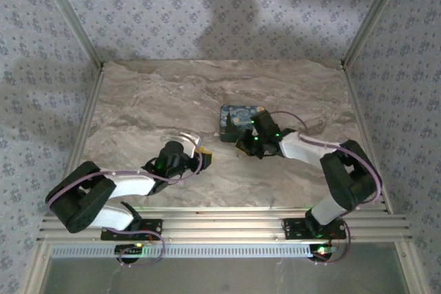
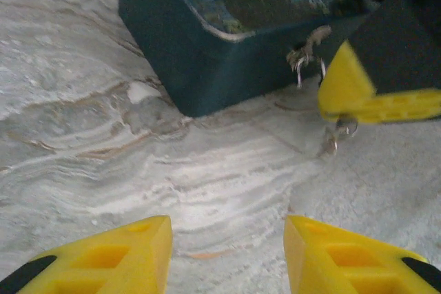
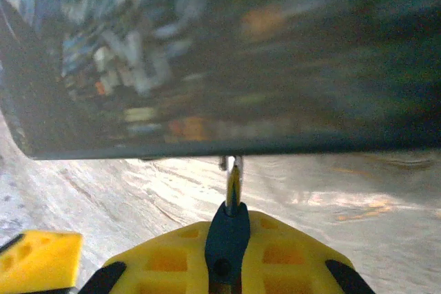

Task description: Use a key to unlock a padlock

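I should use my right gripper to swing the box [image 1: 236, 122] round to my left gripper and then pull the padlock's shackle [image 3: 233, 178] free, because the shackle hooks the box's clasp.
My right gripper [image 3: 227, 219] is shut on the padlock [image 3: 227, 233], pinching its dark blue body between the yellow fingers. The padlock's metal shackle points up at the lower edge of the dark blue swirl-print box [image 3: 220, 60], its tip hidden behind that edge and hooked through the box's clasp. In the top view the right gripper [image 1: 245, 144] sits at the box's [image 1: 240, 119] front, toward its near-right corner. My left gripper [image 2: 227, 253] is open over bare marble, a short way in front of the box [image 2: 207, 53]. A small metal clasp [image 2: 305, 54] hangs on the box's front.
In the left wrist view the right gripper's yellow finger [image 2: 355, 91] shows with a small metal ring [image 2: 342, 129] dangling under it. The marble tabletop [image 1: 151, 101] has papered walls behind and at both sides. The left gripper [image 1: 200, 153] is just left of the right one.
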